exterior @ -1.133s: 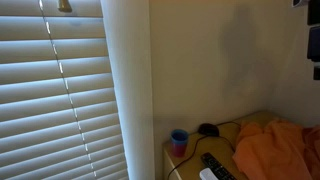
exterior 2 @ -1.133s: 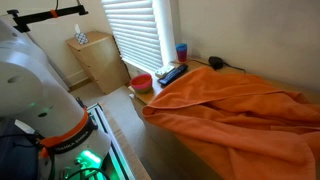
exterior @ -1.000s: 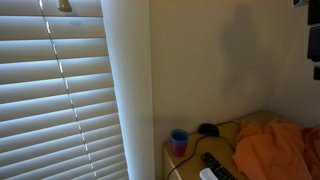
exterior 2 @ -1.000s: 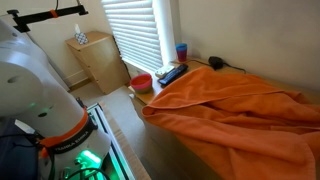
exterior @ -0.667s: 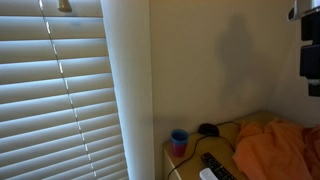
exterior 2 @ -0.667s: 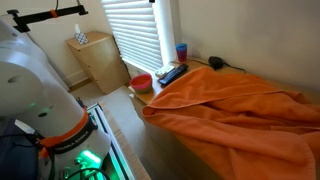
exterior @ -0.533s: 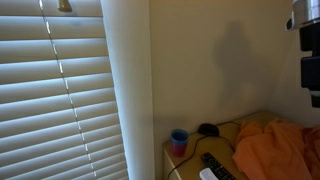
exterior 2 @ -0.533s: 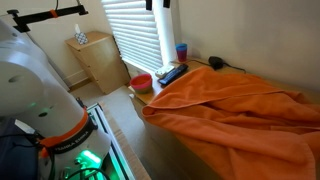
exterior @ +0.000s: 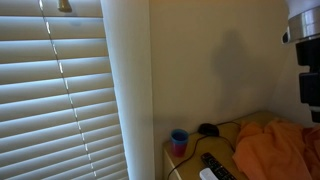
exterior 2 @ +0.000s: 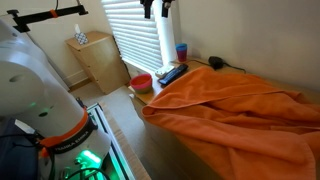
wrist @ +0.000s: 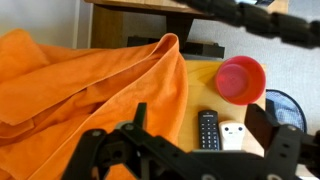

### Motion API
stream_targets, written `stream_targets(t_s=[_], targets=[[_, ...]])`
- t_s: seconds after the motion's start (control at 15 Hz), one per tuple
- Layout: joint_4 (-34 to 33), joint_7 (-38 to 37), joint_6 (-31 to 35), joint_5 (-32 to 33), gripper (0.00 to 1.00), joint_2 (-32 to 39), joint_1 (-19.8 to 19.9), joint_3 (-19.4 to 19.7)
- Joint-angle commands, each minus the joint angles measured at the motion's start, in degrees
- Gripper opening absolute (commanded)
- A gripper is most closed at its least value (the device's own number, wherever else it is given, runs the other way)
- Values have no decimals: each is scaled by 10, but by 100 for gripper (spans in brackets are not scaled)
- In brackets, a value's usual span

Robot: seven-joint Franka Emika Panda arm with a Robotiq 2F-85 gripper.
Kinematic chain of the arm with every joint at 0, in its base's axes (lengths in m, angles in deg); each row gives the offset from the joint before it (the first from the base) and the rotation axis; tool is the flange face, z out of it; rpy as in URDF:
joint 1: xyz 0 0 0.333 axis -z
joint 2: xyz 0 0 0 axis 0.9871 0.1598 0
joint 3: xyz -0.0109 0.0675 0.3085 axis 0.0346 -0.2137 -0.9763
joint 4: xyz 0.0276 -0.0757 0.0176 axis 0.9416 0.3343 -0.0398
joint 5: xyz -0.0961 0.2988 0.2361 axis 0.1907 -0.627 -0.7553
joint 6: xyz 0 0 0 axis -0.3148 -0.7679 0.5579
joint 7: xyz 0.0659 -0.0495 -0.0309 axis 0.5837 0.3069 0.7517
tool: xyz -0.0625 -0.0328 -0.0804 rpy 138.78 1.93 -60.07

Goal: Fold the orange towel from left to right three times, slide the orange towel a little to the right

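Note:
I can see the orange towel's edge [wrist: 183,108] clear of the black remote and under my open gripper. I should go on down until the fingers are on either side of that edge [exterior 2: 172,91], then close them.
The orange towel [exterior 2: 235,110] lies rumpled over most of the tabletop, and in an exterior view only its left part [exterior: 280,148] shows. It fills the left half of the wrist view [wrist: 80,90], with a raised fold along its right edge. My gripper [exterior 2: 157,9] hangs high above the table's window end, well clear of the towel. It reaches in at the right edge of an exterior view [exterior: 310,88]. In the wrist view the gripper [wrist: 199,117] is open, its jaws wide apart with nothing between them.
A small blue cup [exterior 2: 181,51] and a black power adapter [exterior: 208,129] stand at the table's window end. Near them are a red bowl [wrist: 241,78], a black remote [wrist: 208,130] and a white power strip [wrist: 232,135]. A wooden cabinet [exterior 2: 95,60] stands by the blinds.
My gripper has come down into both exterior views from above. The towel and the small objects have not moved.

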Motion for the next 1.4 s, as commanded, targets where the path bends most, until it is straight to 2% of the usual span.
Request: stream_targets(t_s=[0.0, 0.13, 0.27, 0.47, 0.53, 0.6, 0.67, 0.87, 1.33], targets=[[111, -2, 81, 29, 100, 13, -5, -3], [167, -6, 145, 31, 100, 36, -6, -3], [222, -42, 251, 36, 100, 64, -7, -8], [257, -119, 399, 64, 100, 118, -6, -14], [253, -142, 426, 70, 100, 140, -3, -11], [246, -161, 439, 81, 100, 158, -1, -6], [253, -121, 412, 57, 100, 129, -8, -7], [246, -146, 434, 67, 100, 158, -7, -3], [237, -153, 448, 66, 100, 167, -8, -2]])
